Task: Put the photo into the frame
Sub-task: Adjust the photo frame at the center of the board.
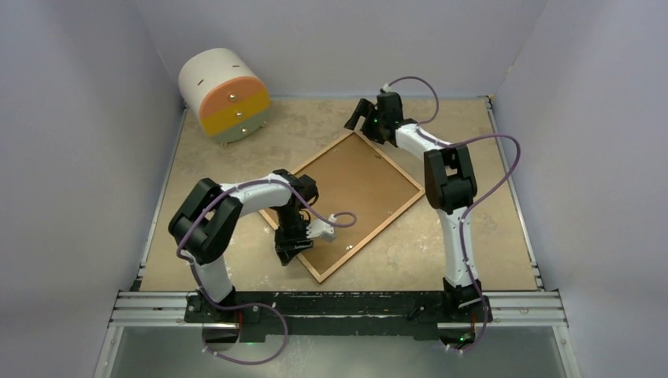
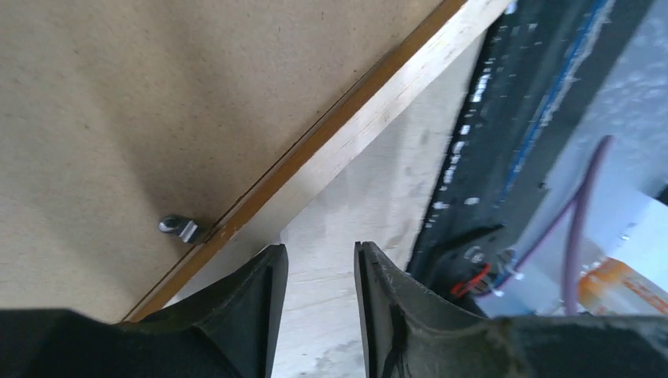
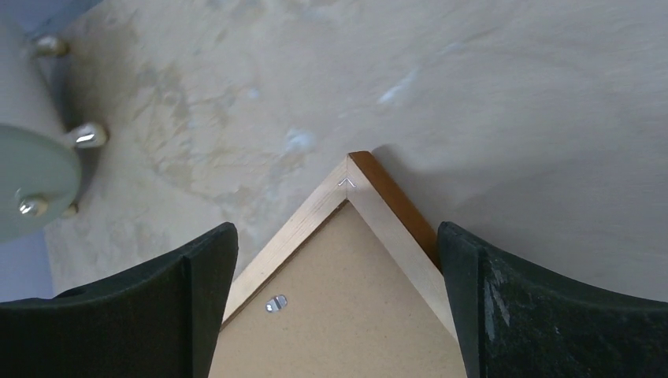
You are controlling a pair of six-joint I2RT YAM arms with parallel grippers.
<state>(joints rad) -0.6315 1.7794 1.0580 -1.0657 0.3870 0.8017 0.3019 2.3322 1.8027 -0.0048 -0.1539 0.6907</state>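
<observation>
The frame sits at an angle with its near corner (image 1: 320, 279) toward the robot, so the robot should turn it straighter and steady the frame's side (image 1: 321, 153) with its left gripper before it turns clips.
The frame (image 1: 376, 228) lies face down and turned diagonally on the table, with the brown backing board (image 1: 358, 185) set in it. The photo is hidden. My left gripper (image 1: 285, 253) hovers at the frame's near-left edge. In the left wrist view its jaws (image 2: 319, 256) stand apart over bare table, just off the wooden rim (image 2: 370, 118) and a small metal clip (image 2: 179, 227). My right gripper (image 1: 356, 118) is wide open at the frame's far corner (image 3: 370, 197), one finger on either side of it and the right one touching its outer side.
A round white drawer unit (image 1: 224, 94) with orange and yellow fronts stands at the back left, and its knobs show in the right wrist view (image 3: 31, 173). Grey walls enclose the table. A metal rail (image 1: 339, 303) runs along the near edge.
</observation>
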